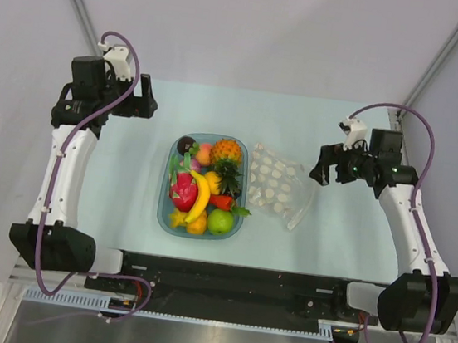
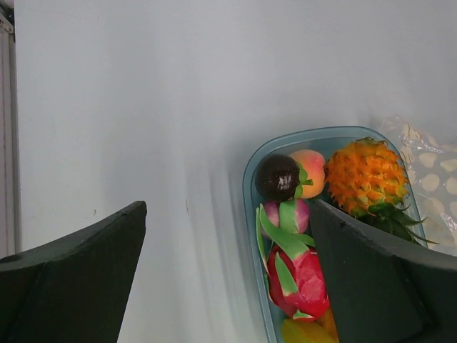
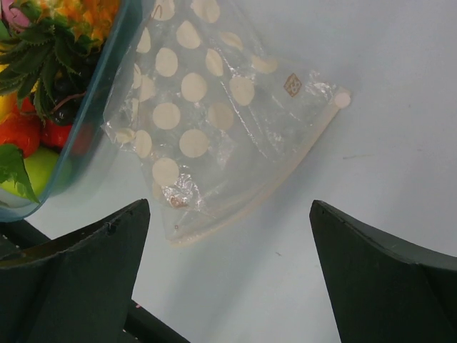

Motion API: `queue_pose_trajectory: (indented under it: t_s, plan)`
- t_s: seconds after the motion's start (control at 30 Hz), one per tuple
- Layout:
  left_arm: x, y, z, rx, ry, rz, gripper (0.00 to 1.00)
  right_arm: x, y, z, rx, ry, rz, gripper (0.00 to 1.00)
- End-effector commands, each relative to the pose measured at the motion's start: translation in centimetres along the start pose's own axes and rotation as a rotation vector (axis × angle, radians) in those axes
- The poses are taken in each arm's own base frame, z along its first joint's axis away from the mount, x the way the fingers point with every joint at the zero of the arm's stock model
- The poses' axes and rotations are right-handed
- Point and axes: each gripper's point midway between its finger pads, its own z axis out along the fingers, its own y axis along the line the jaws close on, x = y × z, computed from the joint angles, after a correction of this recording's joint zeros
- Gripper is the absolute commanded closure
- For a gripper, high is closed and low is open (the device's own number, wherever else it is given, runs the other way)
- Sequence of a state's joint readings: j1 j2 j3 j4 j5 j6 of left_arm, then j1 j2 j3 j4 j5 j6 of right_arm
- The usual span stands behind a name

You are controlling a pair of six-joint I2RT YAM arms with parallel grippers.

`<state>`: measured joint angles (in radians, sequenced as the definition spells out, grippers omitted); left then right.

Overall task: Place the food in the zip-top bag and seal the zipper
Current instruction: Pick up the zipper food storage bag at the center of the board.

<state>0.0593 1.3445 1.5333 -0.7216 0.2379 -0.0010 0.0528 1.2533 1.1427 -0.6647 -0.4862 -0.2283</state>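
The round slider (image 3: 343, 98) is at the far end of the zipper. The clear zip-top bag's opening (image 1: 306, 205) should spread open when I lift the bag's upper layer.
The toy food (image 1: 202, 187) fills a translucent blue tray (image 1: 162, 209) at the table's middle: orange pineapple (image 1: 226, 150), peach, dark plum, red dragon fruit (image 2: 300, 275), banana, green apple. The clear zip-top bag (image 1: 277, 187) with white dots lies flat just right of the tray, its zipper (image 3: 285, 168) along the right edge. My left gripper (image 1: 150, 99) is open and empty, up left of the tray. My right gripper (image 1: 321, 168) is open and empty, just right of the bag; the bag (image 3: 207, 107) lies ahead of its fingers.
The tray also shows in the left wrist view (image 2: 250, 186) and the right wrist view (image 3: 93, 121). A black rail (image 1: 232, 281) runs along the near table edge between the arm bases. Pale bare table surface lies left of the tray and right of the bag.
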Motion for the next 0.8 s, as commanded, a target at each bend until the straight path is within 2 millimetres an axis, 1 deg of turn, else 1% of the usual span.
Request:
queue_pose_trajectory:
  t_s: [0.0, 0.03, 0.07, 0.1, 0.13, 0.17, 0.2, 0.27, 0.3, 0.37, 0.43, 0.47, 0.53, 0.57, 0.63, 0.67, 0.73, 0.77]
  plan:
    - [-1.6, 0.1, -0.7, -0.016, -0.071, -0.013, 0.0, 0.3, -1.5, -1.2, 0.047, -0.017, 0.115, 0.0]
    - [-1.6, -0.1, -0.8, -0.012, -0.077, -0.01, 0.0, 0.5, -1.8, -1.2, 0.046, -0.016, 0.139, 0.0]
    - [-1.7, -0.1, -1.0, -0.01, -0.083, -0.011, 0.0, 0.8, -2.8, -1.5, 0.064, -0.013, 0.18, 0.0]
    - [-1.9, -0.2, -1.0, -0.005, -0.097, -0.008, 0.0, 1.2, -3.2, -1.3, 0.064, -0.001, 0.228, 0.0]
    - [-1.8, -0.3, -1.0, -0.004, -0.098, -0.007, 0.0, 1.4, -3.3, -1.4, 0.051, 0.0, 0.257, 0.0]
    - [-1.9, -0.3, -1.1, -0.004, -0.103, -0.005, 0.0, 2.0, -3.9, -1.6, 0.052, 0.013, 0.31, 0.0]
    - [-2.1, -0.3, -1.2, -0.004, -0.111, -0.001, 0.0, 2.5, -4.1, -1.4, 0.045, 0.026, 0.356, 0.0]
    - [-2.1, -0.3, -1.2, -0.005, -0.112, 0.002, 0.0, 3.7, -3.9, -1.2, 0.018, 0.047, 0.424, 0.0]
    - [-2.1, -0.2, -1.1, -0.01, -0.112, 0.006, 0.0, 4.3, -4.3, -1.3, 0.023, 0.051, 0.459, 0.0]
    - [-2.2, -0.1, -1.1, -0.015, -0.114, 0.013, 0.0, 5.8, -4.0, -0.8, 0.004, 0.072, 0.518, 0.01]
    - [-2.2, -0.1, -1.0, -0.011, -0.112, 0.019, 0.0, 6.4, -3.3, -0.5, -0.03, 0.078, 0.582, 0.03]
    - [-2.2, -0.2, -1.0, -0.007, -0.112, 0.023, 0.0, 7.3, -3.0, 0.1, -0.04, 0.086, 0.612, 0.05]
    - [-2.2, -0.6, -1.0, 0.015, -0.113, 0.024, 0.0, 8.0, -2.8, 0.6, -0.054, 0.088, 0.652, 0.06]
    - [-2.2, -0.8, -0.8, 0.027, -0.111, 0.026, 0.0, 8.7, -2.8, 1.2, -0.055, 0.098, 0.689, 0.07]
    - [-2.4, -1.2, -0.9, 0.048, -0.124, 0.027, 0.0, 9.3, -2.6, 1.7, -0.065, 0.105, 0.719, 0.08]
    - [-2.6, -1.4, -1.1, 0.055, -0.136, 0.03, 0.0, 9.9, -2.6, 2.2, -0.072, 0.107, 0.742, 0.1]
    - [-2.8, -1.7, -1.2, 0.074, -0.16, 0.042, 0.0, 10.2, -2.3, 2.8, -0.097, 0.107, 0.758, 0.14]
    - [-3.0, -1.9, -1.2, 0.08, -0.169, 0.049, 0.0, 10.6, -2.4, 3.5, -0.099, 0.115, 0.771, 0.16]
